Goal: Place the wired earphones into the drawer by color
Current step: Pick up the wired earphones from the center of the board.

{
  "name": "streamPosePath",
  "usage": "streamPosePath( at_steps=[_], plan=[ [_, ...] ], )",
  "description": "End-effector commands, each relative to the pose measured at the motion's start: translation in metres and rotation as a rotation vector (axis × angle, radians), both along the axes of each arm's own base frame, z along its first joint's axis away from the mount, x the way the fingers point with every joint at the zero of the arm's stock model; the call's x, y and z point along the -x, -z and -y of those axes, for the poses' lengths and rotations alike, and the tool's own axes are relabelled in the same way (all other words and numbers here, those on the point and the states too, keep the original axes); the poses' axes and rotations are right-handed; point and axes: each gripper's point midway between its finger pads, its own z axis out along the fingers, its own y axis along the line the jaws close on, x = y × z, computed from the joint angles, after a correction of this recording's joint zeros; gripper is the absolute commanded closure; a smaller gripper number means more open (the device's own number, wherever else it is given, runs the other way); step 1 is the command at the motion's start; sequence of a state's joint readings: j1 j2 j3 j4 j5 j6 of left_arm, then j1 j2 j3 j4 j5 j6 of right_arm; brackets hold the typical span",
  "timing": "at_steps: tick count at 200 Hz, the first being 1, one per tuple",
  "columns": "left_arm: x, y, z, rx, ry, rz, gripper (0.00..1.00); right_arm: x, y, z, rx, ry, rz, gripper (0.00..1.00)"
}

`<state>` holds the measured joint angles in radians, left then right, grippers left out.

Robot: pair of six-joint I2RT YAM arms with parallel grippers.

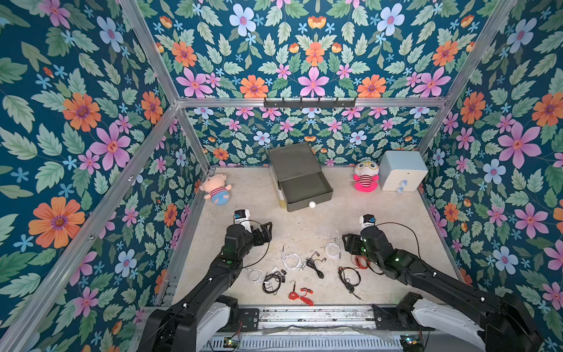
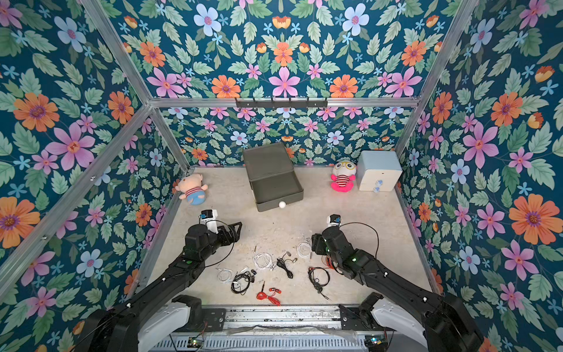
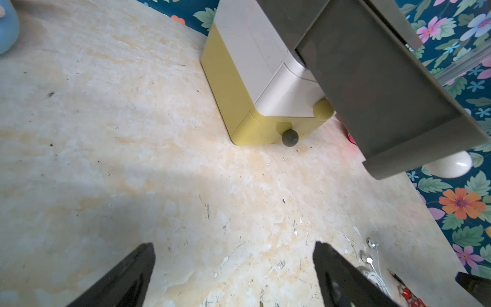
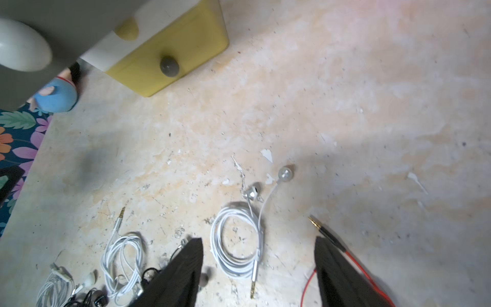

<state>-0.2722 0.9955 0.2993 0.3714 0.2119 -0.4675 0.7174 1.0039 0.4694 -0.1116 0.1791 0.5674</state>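
The white coil (image 1: 332, 250) will keep its ring shape and bring its earbuds along when I lift it, because the loops (image 4: 217, 240) are bunched tightly together.
Several wired earphones lie coiled near the table's front: white bundles (image 1: 291, 260), black ones (image 1: 315, 263) and a red one (image 1: 301, 297). My right gripper (image 4: 257, 240) hangs open just over a white coil (image 4: 237, 244), which lies on the table between its fingers; a red cable (image 4: 356, 259) runs beside one finger. In both top views that gripper (image 1: 345, 243) points left at the coil (image 1: 332, 250). My left gripper (image 3: 233, 245) is open over bare table, in front of the drawer unit. The grey-green top drawer (image 1: 304, 190) is pulled out with nothing inside; white and yellow drawers (image 3: 225, 87) below are shut.
A plush pig (image 1: 217, 190) lies at the back left. A pink plush doll (image 1: 365, 176) and a pale blue mini cabinet (image 1: 402, 170) stand at the back right. A hook rail (image 1: 309, 103) hangs on the back wall. A metal rail (image 1: 304, 314) runs along the front.
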Motion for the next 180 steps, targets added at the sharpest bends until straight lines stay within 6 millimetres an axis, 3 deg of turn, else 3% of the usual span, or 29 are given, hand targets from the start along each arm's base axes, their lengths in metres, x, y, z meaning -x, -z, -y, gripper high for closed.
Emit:
streamPosePath(
  at_steps=[1, 96, 180],
  plan=[
    [-0.003, -0.011, 0.008, 0.001, 0.051, 0.063, 0.01, 0.008, 0.014, 0.004, -0.002, 0.015, -0.059, 0.31],
    [0.002, -0.009, 0.011, -0.008, 0.079, 0.104, 0.01, -0.001, 0.04, -0.039, 0.019, -0.154, -0.143, 0.48],
    [0.003, -0.009, 0.011, -0.008, 0.08, 0.104, 0.01, -0.001, 0.07, -0.039, 0.073, -0.156, -0.218, 0.62]
  ],
)
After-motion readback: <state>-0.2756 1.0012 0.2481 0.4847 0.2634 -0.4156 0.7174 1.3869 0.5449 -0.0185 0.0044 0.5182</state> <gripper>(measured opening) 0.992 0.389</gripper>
